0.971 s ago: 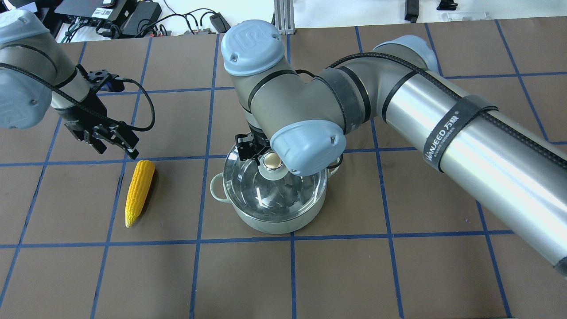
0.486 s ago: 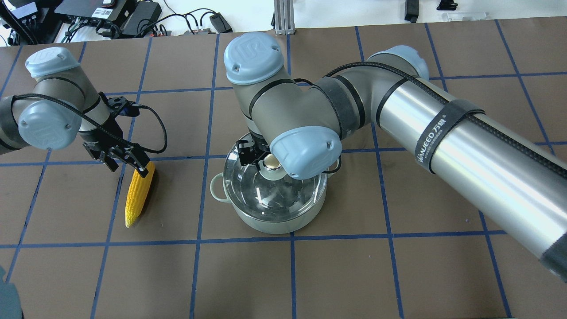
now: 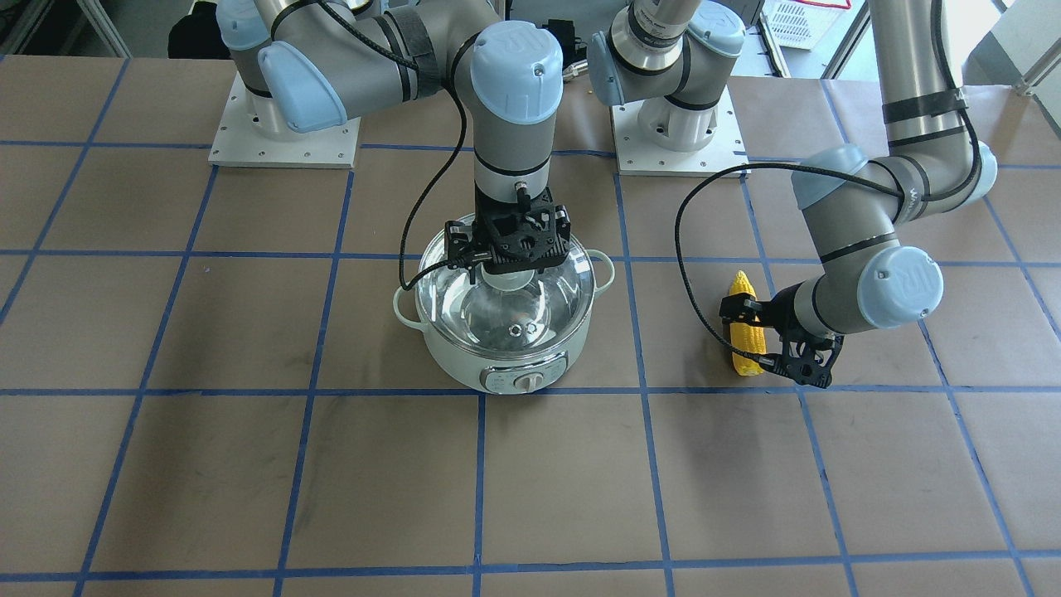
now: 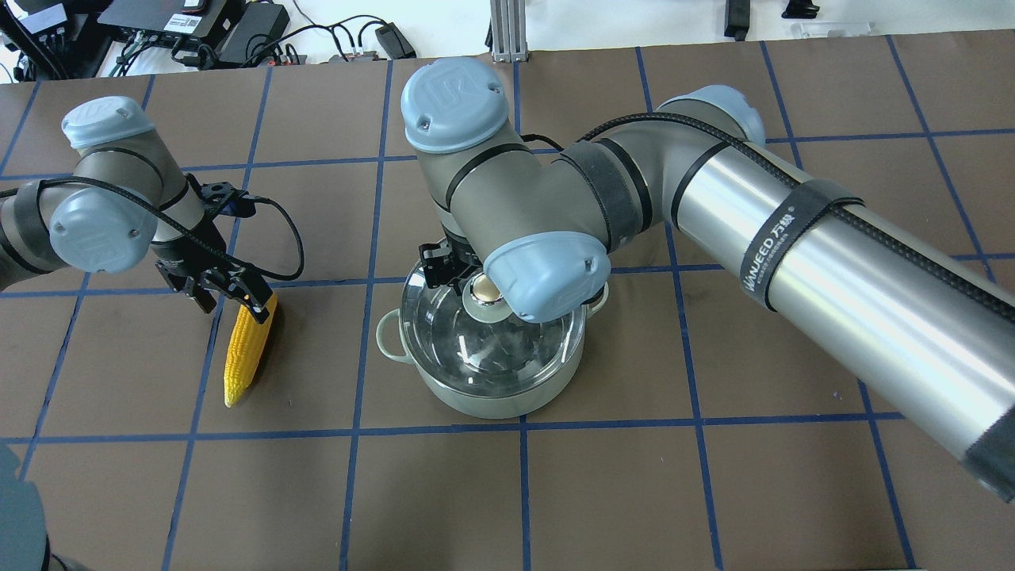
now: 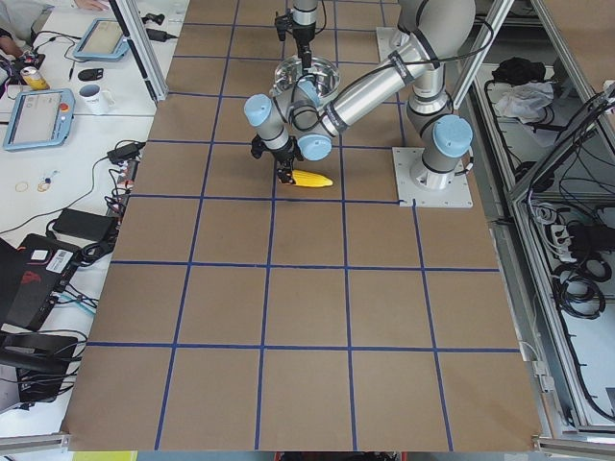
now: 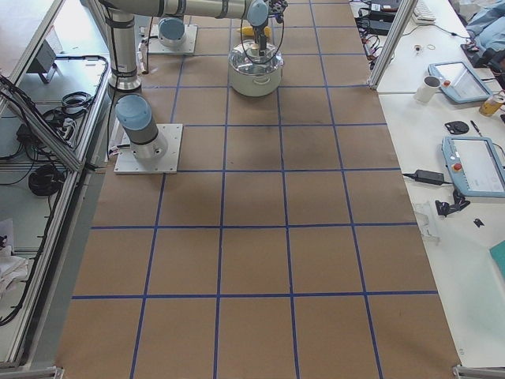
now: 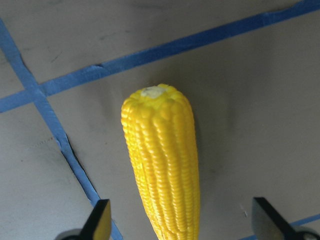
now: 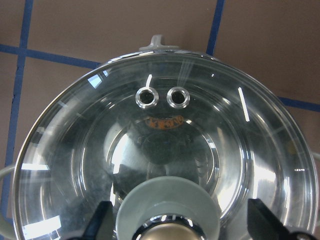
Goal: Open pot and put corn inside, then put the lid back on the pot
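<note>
My gripper will lower the yellow corn point(image 3: 748, 339) inside, and it will fit fully below the pot's rim, as it is shorter than the pale green pot's wide opening point(image 3: 509, 317).
The pale green pot point(image 4: 492, 396) stands at mid-table with the glass lid point(image 4: 476, 341) on it; its dial faces the front view point(image 3: 522, 381). My right gripper point(image 3: 511, 265) is open, one finger on each side of the lid's knob point(image 4: 485, 289), as the right wrist view point(image 8: 182, 222) shows around the knob point(image 8: 167, 232). The yellow corn point(image 4: 242, 357) lies on the table left of the pot. My left gripper point(image 4: 231, 305) is open and straddles the corn's thick end; the left wrist view shows the corn point(image 7: 162, 165) between the fingertips point(image 7: 100, 222).
The brown table carries a blue tape grid point(image 4: 523, 476). Cables and electronics point(image 4: 238, 32) lie beyond the far edge. The arms' base plates point(image 3: 282, 133) sit at the robot's side of the table. My right arm's long forearm point(image 4: 833, 270) spans the right half above the table.
My left arm has swung in and come down, so its open gripper now straddles the corn's thick end. My right gripper has stayed over the lid knob, shifting only slightly.
</note>
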You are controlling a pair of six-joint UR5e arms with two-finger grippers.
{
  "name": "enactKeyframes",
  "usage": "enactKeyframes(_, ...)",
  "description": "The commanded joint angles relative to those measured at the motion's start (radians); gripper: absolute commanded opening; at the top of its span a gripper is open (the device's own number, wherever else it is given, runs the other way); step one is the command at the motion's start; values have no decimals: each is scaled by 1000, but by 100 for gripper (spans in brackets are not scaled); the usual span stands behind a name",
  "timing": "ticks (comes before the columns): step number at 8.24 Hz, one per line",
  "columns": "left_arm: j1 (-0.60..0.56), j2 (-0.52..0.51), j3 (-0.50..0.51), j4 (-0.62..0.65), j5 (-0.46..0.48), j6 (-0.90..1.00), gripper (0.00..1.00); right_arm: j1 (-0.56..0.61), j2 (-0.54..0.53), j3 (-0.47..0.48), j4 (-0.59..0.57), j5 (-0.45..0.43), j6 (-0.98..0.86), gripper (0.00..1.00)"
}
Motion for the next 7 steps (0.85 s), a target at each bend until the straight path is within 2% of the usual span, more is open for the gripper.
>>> enactKeyframes(1, 11, -52, 0, 33, -2, -2, 100, 0, -1, 6, 11, 1, 5, 95)
enactKeyframes(2, 12, -52, 0, 35, -2, -3, 100, 0, -2, 6, 33, 4, 7, 95)
enactKeyframes(3, 12, -51, 0, 36, 1, -8, 38, 0, -1, 6, 33, 12, 11, 95)
enactKeyframes(4, 12, -49, 0, 24, -8, -11, 0, 0, -1, 6, 35, 15, 13, 95)
enactKeyframes(5, 11, -47, 0, 24, -11, -11, 0, 0, -1, 6, 30, 17, 11, 88)
enactKeyframes(6, 11, -40, 0, 21, -14, -16, 0, 0, -1, 6, 27, 17, 11, 68)
enactKeyframes(7, 11, -26, 4, 1, -14, -34, 0, 0, -1, 6, 27, 27, 13, 60)
